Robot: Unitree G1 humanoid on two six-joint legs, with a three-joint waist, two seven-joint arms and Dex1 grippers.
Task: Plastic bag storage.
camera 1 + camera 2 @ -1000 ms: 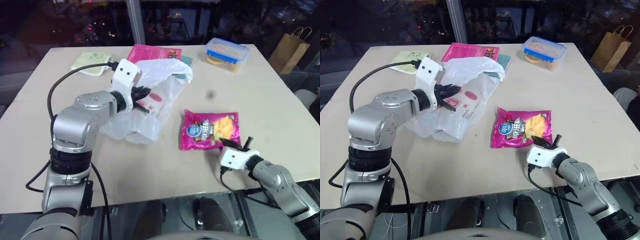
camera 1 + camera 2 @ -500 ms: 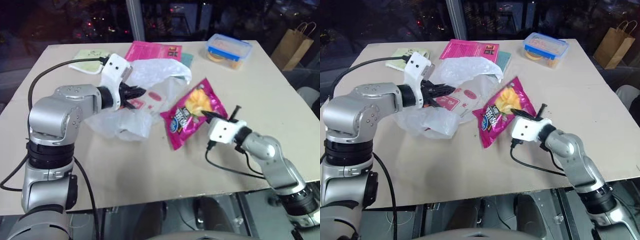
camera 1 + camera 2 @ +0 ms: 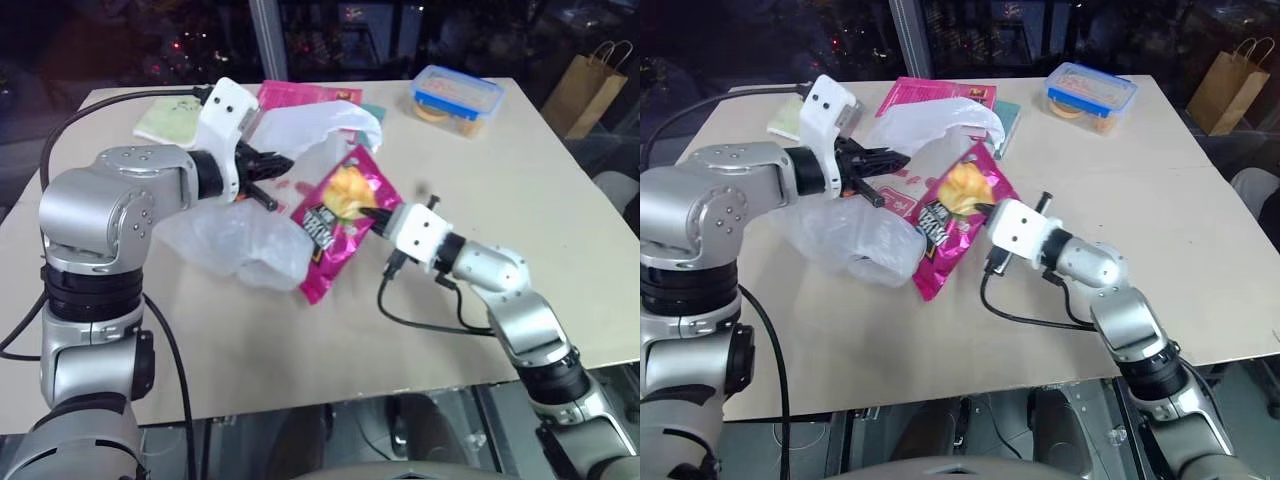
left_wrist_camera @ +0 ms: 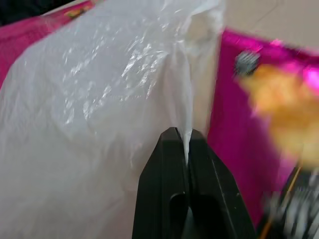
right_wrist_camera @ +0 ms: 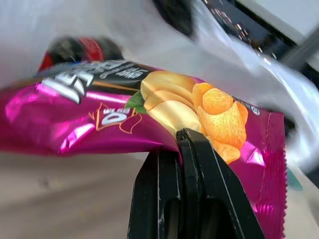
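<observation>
I keep moving the chips packet with my right gripper into the bag's opening (image 3: pixel 303 180) and let go there, as the plastic bag's raised edge (image 3: pixel 326 137) is clear of the packet.
The translucent white plastic bag (image 3: pixel 245 235) lies crumpled at the table's left middle, one edge lifted off the table. My left gripper (image 3: pixel 277 170) is shut on that raised edge; in the left wrist view the film (image 4: pixel 99 99) runs up from between the black fingers (image 4: pixel 172 149). A glossy pink chips packet (image 3: pixel 335 215) hangs tilted in the air just right of the bag, its lower end near the bag's body. My right gripper (image 3: pixel 372 214) is shut on the packet's edge, as the right wrist view shows at the packet (image 5: pixel 99 119).
At the table's back lie a pink flat pack (image 3: pixel 300 95), a pale green cloth (image 3: pixel 165 120) and a blue-lidded clear box (image 3: pixel 455 98). A brown paper bag (image 3: pixel 588 90) stands on the floor beyond the right edge. Black cables trail from both wrists.
My right gripper has lifted the chips packet off the table and carried it left to the bag. My left gripper has raised the bag's edge a little.
</observation>
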